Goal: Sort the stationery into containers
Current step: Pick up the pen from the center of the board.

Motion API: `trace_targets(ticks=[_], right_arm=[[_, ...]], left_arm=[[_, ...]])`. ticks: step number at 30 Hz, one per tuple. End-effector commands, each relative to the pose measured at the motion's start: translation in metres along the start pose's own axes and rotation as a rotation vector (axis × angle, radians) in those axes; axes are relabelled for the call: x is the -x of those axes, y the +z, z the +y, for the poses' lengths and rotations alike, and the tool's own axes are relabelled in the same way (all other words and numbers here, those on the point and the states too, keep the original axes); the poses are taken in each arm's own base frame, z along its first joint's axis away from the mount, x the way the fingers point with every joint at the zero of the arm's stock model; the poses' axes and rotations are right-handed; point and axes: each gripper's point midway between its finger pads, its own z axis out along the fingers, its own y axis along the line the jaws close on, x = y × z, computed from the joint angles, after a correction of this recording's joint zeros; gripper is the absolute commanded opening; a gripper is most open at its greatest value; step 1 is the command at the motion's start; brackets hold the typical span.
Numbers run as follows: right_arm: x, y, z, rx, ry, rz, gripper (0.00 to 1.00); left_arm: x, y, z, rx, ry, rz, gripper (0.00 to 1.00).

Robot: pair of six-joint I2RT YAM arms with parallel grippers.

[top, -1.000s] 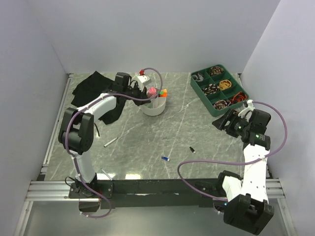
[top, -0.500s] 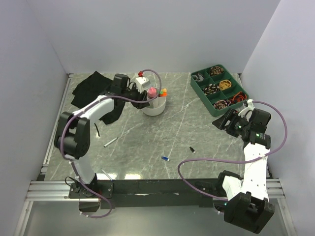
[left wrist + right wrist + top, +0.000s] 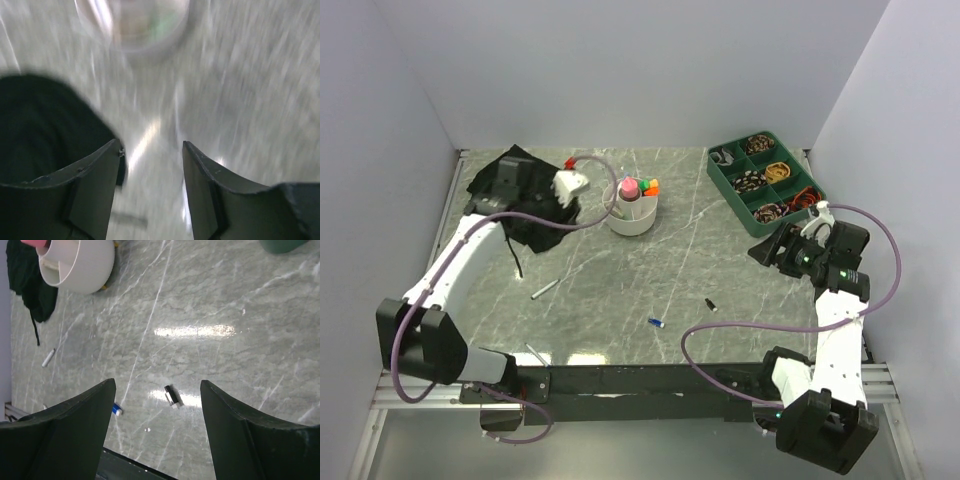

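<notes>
My left gripper should now go toward the grey pen [image 3: 545,289], which lies clear of the black fabric bag, with open fingers, and close across the pen's body.
The round white bowl [image 3: 633,214] stands at the back middle with a pink-capped bottle [image 3: 630,187] and an orange highlighter [image 3: 651,186] in it. The black fabric bag [image 3: 510,190] lies to its left. My left gripper [image 3: 578,195] is open and empty between bag and bowl. Its wrist view is blurred and shows the bowl [image 3: 135,25] ahead and the bag [image 3: 40,125] at left. A grey pen [image 3: 544,289], a blue piece [image 3: 656,322] and a black piece [image 3: 711,304] lie on the table. My right gripper [image 3: 770,250] is open and empty, well above the black piece [image 3: 172,396] and blue piece [image 3: 116,410].
A green divided tray [image 3: 765,180] of small items stands at the back right. A thin black item [image 3: 517,262] lies below the bag, and a thin white pen [image 3: 533,352] near the front edge. White walls close in the left, back and right.
My left gripper has pulled back from the bowl to the left, toward the bag, and its arm has swung out to the left. The right arm has not moved.
</notes>
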Motion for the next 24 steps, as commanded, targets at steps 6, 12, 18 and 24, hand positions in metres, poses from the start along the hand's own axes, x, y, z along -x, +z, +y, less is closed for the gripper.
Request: trace_targets(ticks=[6, 12, 18, 24], right_arm=[[0.028, 0.004, 0.031, 0.091, -0.165, -0.02, 0.76], [0.049, 0.007, 0.021, 0.022, -0.213, -0.012, 0.77], [0.053, 0.012, 0.019, 0.013, -0.207, 0.026, 0.76], [0.053, 0.014, 0.019, 0.012, -0.213, 0.031, 0.76]], left_arm=[[-0.174, -0.05, -0.05, -0.211, 0.029, 0.501, 0.56], [-0.19, -0.035, -0.046, -0.188, 0.003, 0.518, 0.55], [-0.202, -0.024, -0.035, -0.127, -0.006, 0.529, 0.56], [-0.211, -0.012, -0.028, -0.085, -0.083, 0.556, 0.54]])
